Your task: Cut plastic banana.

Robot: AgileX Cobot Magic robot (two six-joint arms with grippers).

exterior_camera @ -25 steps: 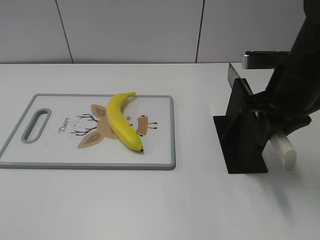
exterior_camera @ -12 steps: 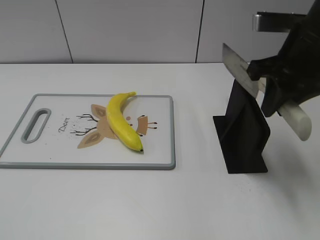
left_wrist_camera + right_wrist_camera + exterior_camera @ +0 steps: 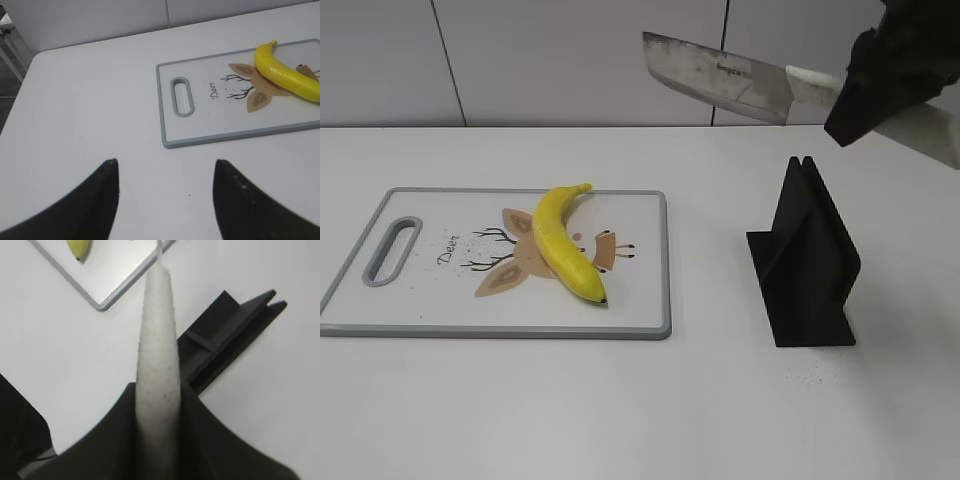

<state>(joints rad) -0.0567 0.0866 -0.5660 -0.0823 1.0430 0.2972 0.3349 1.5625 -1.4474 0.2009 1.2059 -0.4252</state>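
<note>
The yellow plastic banana [image 3: 579, 272] has a smooth, continuous skin [image 3: 554, 236], so it will stay in one piece and move a little when the robot presses the blade across it.
The yellow plastic banana [image 3: 563, 243] lies whole on the white cutting board [image 3: 440, 300], right of its middle; it also shows in the left wrist view [image 3: 285, 77], and its tip shows in the right wrist view [image 3: 79, 249]. My right gripper [image 3: 865, 85] is shut on the pale handle [image 3: 158, 350] of a cleaver. Its steel blade [image 3: 715, 75] is held high in the air, pointing left, above and right of the board. My left gripper [image 3: 165, 172] is open and empty over bare table, left of the board's handle end.
A black knife stand [image 3: 807, 262] stands empty on the white table right of the board; it also shows in the right wrist view [image 3: 235, 335]. The board has a grey rim and a handle slot [image 3: 392, 250] at its left end. A panelled wall runs behind.
My right gripper has drawn the cleaver up out of the black stand and raised it, swinging the blade leftward into the air. The banana and board have not moved.
</note>
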